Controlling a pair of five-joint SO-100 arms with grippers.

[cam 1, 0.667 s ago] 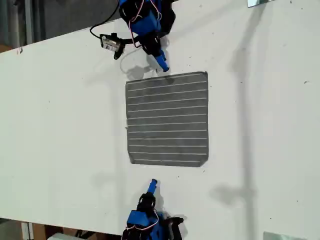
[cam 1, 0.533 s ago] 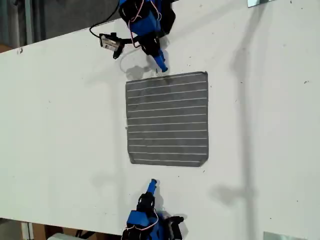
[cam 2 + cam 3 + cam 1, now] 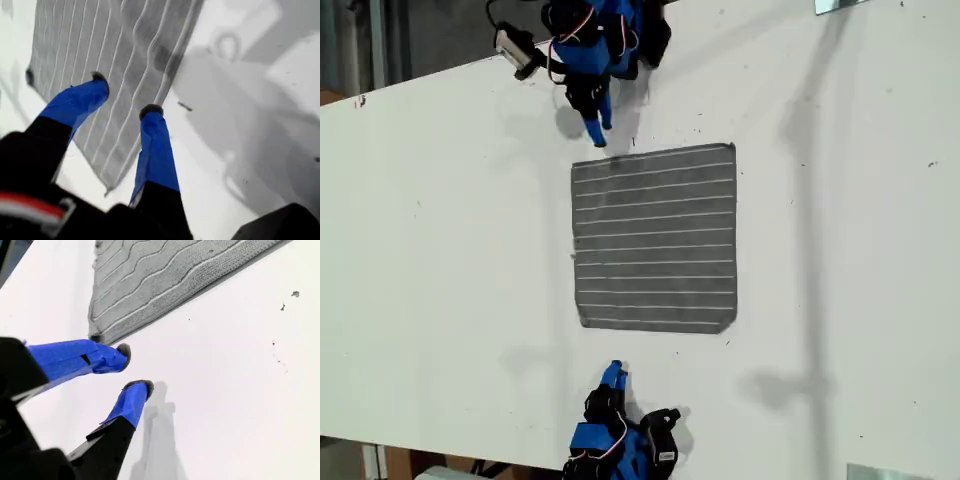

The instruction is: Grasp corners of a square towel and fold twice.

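Note:
The white stripes ripple [image 3: 151,47] close to the towel's edge, so the towel's corner [image 3: 730,148] will bunch up into a soft pleat when I lift it to fold the towel.
The towel [image 3: 655,240] lies flat and square on the white table, dark grey with thin white stripes. My first gripper [image 3: 595,130] hangs open at the top of the exterior view, just off the corner [image 3: 574,166] at the towel's upper left there. In the first wrist view its spread blue fingers [image 3: 125,94] frame the striped cloth [image 3: 130,45], with a rounded corner [image 3: 107,189] near them. My second gripper [image 3: 613,375] is at the bottom of the exterior view, short of the towel's near edge. Its fingers [image 3: 134,368] stand slightly open over bare table beside a corner [image 3: 93,335].
The white table [image 3: 440,250] ends along a slanted edge at the exterior view's upper left. Small metal pieces sit at the exterior view's top right [image 3: 835,5] and bottom right [image 3: 890,472]. Tiny dark specks [image 3: 295,294] dot the table near the towel's edge.
My first arm swung toward the exterior view's left, its gripper now near the towel's upper-left corner. My second arm turned and shifted slightly left. The towel stayed put.

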